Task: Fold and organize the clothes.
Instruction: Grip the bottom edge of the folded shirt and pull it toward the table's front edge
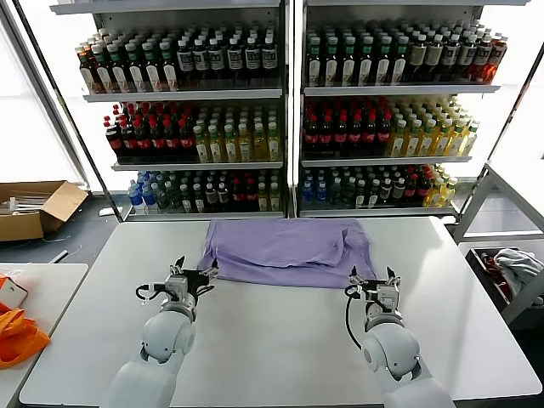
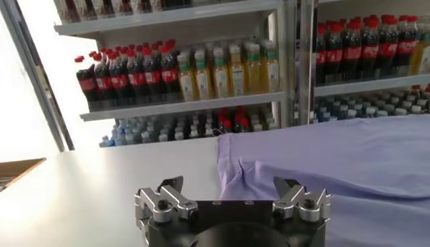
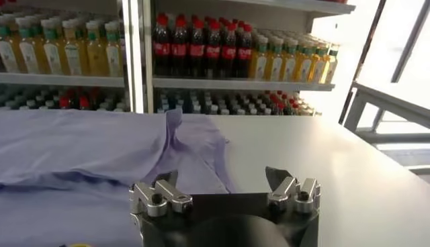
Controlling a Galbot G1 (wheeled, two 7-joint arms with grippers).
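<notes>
My left gripper and my right gripper should pull the shirt's near corners toward me before folding, because the T-shirt's far edge (image 1: 289,220) lies at the table's far edge.
A lavender-purple T-shirt (image 1: 289,251) lies partly folded on the white table (image 1: 280,340), towards its far side, plain side up. My left gripper (image 1: 197,277) is open and empty, just in front of the shirt's near left corner. My right gripper (image 1: 371,281) is open and empty, just in front of the shirt's near right corner. In the left wrist view the shirt (image 2: 336,168) lies past the open left gripper (image 2: 230,186) to the right, with bare table to the left. In the right wrist view the shirt (image 3: 101,151) lies past the open right gripper (image 3: 222,178).
Shelves of bottled drinks (image 1: 280,110) stand behind the table. A cardboard box (image 1: 34,208) sits on the floor at far left. An orange bag (image 1: 17,336) lies on a side table at left. A bin with grey-white cloth (image 1: 514,268) stands at right.
</notes>
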